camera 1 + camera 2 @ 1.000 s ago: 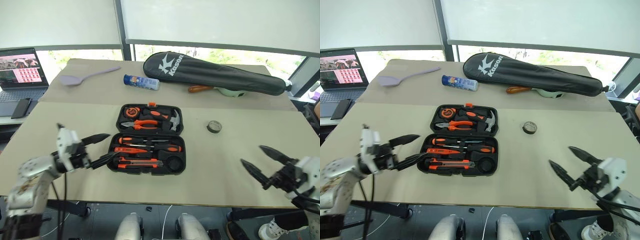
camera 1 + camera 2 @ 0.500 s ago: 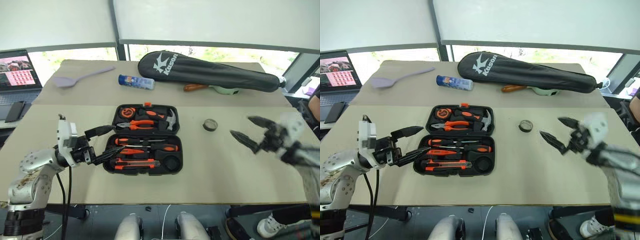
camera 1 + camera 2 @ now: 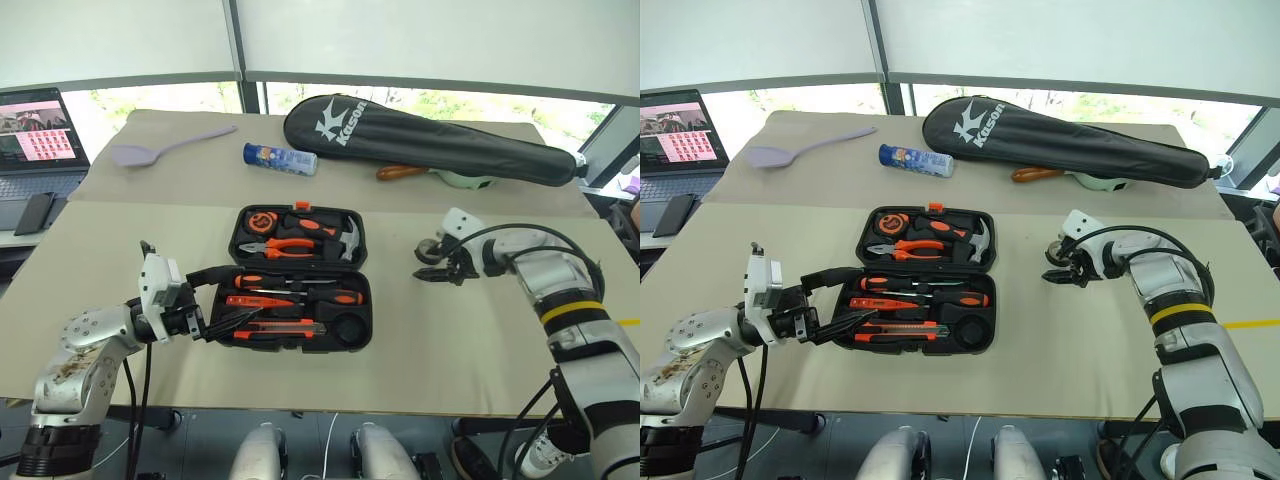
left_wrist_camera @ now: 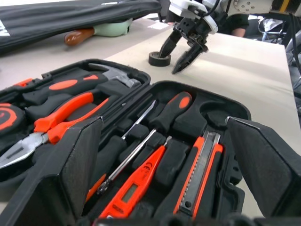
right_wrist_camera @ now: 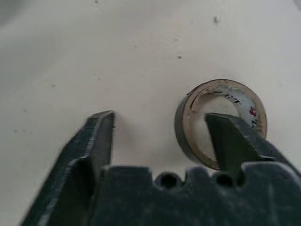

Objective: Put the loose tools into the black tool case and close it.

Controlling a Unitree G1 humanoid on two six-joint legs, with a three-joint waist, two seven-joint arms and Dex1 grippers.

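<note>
The pliers and hammer (image 3: 278, 247) fit tightly in molded slots. The lid (image 3: 300, 237) will swing up with its tools held in place when I lift it.
The black tool case (image 3: 367, 308) lies open mid-table. Its near half holds two black-and-orange screwdrivers (image 3: 305, 282), a red tester (image 4: 141, 188) and the utility knife (image 3: 278, 326); a round slot is bare. Pliers and a hammer fill the lid half. My left gripper (image 3: 240, 292) is open, its fingers at the case's near-left corner. The small black tape roll (image 5: 188, 136) lies flat on the table to the right of the case. My right gripper (image 3: 432, 272) is open over it, one finger inside the ring and the other outside on the table.
A long black racket bag (image 3: 430, 140) lies across the back, with a brown-handled tool (image 3: 400, 172) and a mint-green object (image 3: 462, 181) at its edge. A blue tube (image 3: 280, 158) and purple spatula (image 3: 160, 152) sit back left. A laptop (image 3: 35, 130) stands far left.
My right arm swung from the table's near right edge in to the tape roll, tipped down, and its fingers narrowed. The left gripper edged right to the case corner.
</note>
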